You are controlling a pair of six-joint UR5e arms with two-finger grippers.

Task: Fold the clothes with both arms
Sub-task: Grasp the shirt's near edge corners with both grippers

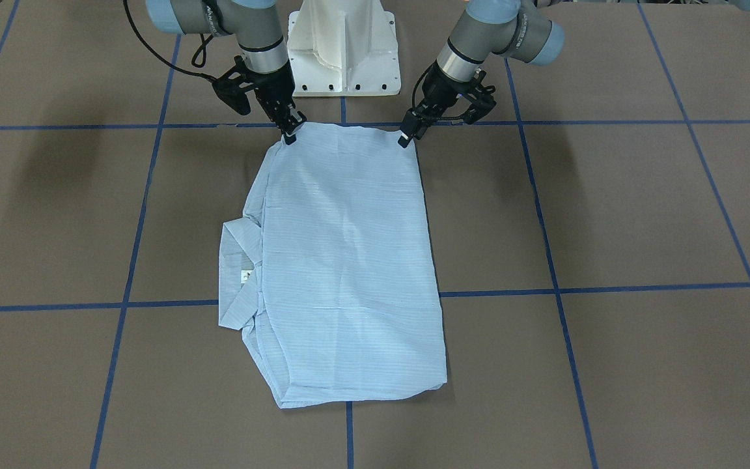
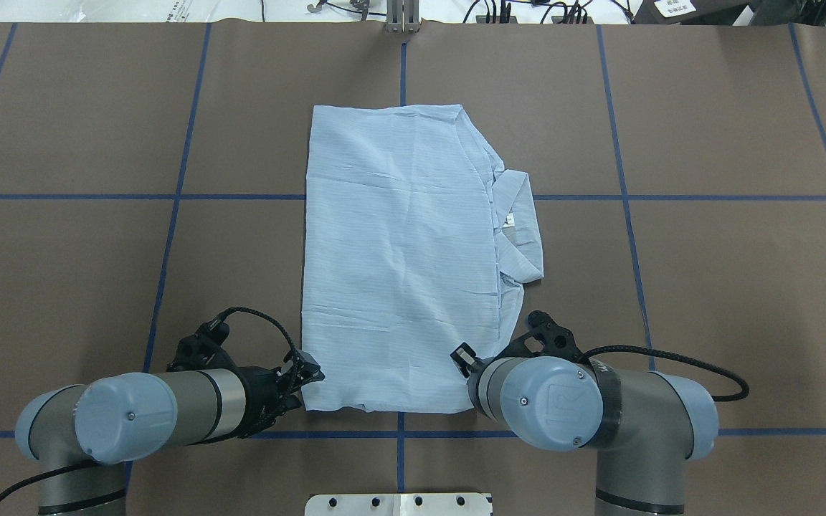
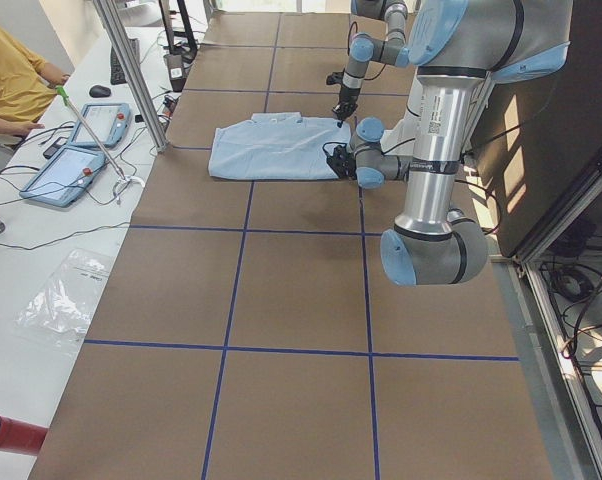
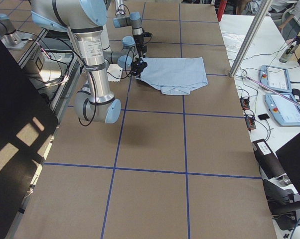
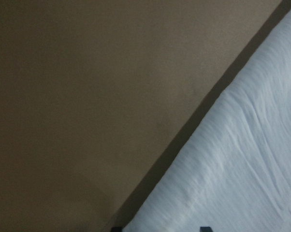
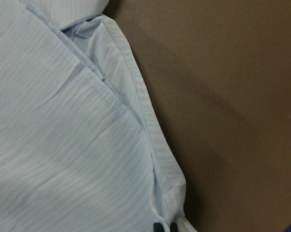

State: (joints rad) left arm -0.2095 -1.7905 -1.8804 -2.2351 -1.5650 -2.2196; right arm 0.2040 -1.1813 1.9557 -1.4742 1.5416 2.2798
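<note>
The collar (image 1: pixel 237 275) pokes out midway (image 1: pixel 261 266) along the long side, so it will still stick out at the crease when I fold the shirt over.
The light blue shirt (image 2: pixel 399 258) lies folded into a long rectangle on the brown table, its collar (image 2: pixel 520 229) sticking out on the robot's right. My left gripper (image 2: pixel 310 376) is at the shirt's near left corner. In the left wrist view its fingertips (image 5: pixel 206 228) stand apart with fabric (image 5: pixel 232 169) between them, so it is open. My right gripper (image 2: pixel 464 356) is at the near right corner. In the right wrist view its fingertips (image 6: pixel 158 226) are close together on the shirt's edge (image 6: pixel 169 193). Both grippers also show in the front view, left (image 1: pixel 405 138) and right (image 1: pixel 290 133).
Blue tape lines (image 2: pixel 176 197) cross the brown table in a grid. The white pedestal base (image 1: pixel 344 52) stands just behind the shirt's near edge. A person in yellow (image 3: pixel 11 80), tablets and cables are on a side table beyond the far edge.
</note>
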